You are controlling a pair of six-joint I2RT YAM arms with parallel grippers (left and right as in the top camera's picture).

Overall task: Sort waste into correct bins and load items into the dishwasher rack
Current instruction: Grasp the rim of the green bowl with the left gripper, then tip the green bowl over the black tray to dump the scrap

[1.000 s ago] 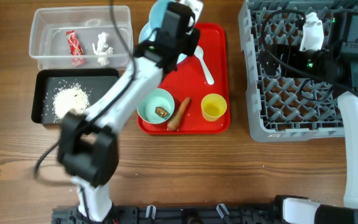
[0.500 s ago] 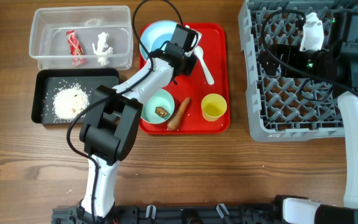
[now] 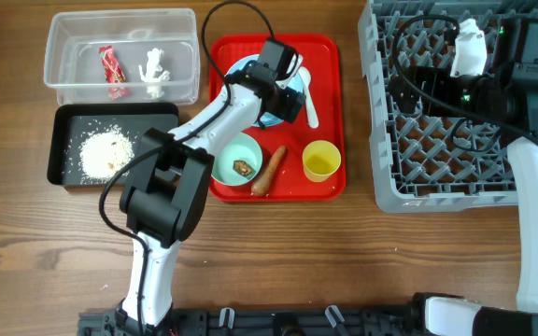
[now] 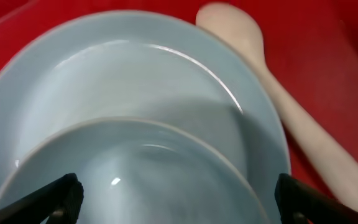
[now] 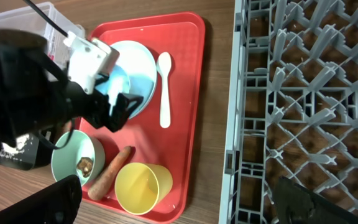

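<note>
The brown lump [image 3: 243, 168] is in the pale-green bowl and the bowl's rim is open, so the robot's left gripper should continue to go to the bowl's rim [image 3: 261, 157] and close there.
My left gripper [image 4: 179, 202] stands open just above the light-blue bowl [image 4: 135, 174], one finger over its inside and the other outside the rim. The bowl rests in the light-blue plate [image 4: 135, 68] on the red tray [image 3: 330, 56], beside the white spoon [image 3: 307, 98]. A pale-green bowl [image 3: 227, 154] holds a brown lump [image 3: 243, 167]. The carrot piece [image 3: 269, 170] and yellow cup [image 3: 321, 160] lie next to it. My right gripper [image 3: 404, 84] hangs open and empty over the grey dishwasher rack [image 3: 437, 177].
The clear bin [image 3: 63, 47] at the back left holds a red wrapper [image 3: 111, 67] and a white scrap [image 3: 153, 73]. In front of it the black bin [image 3: 63, 173] holds white crumbs [image 3: 106, 151]. Bare wood lies between tray and rack.
My left gripper has gone from shut to open. It came in over the tray with the light-blue dishes, which now sit nearer the tray's middle. The right arm has not moved.
</note>
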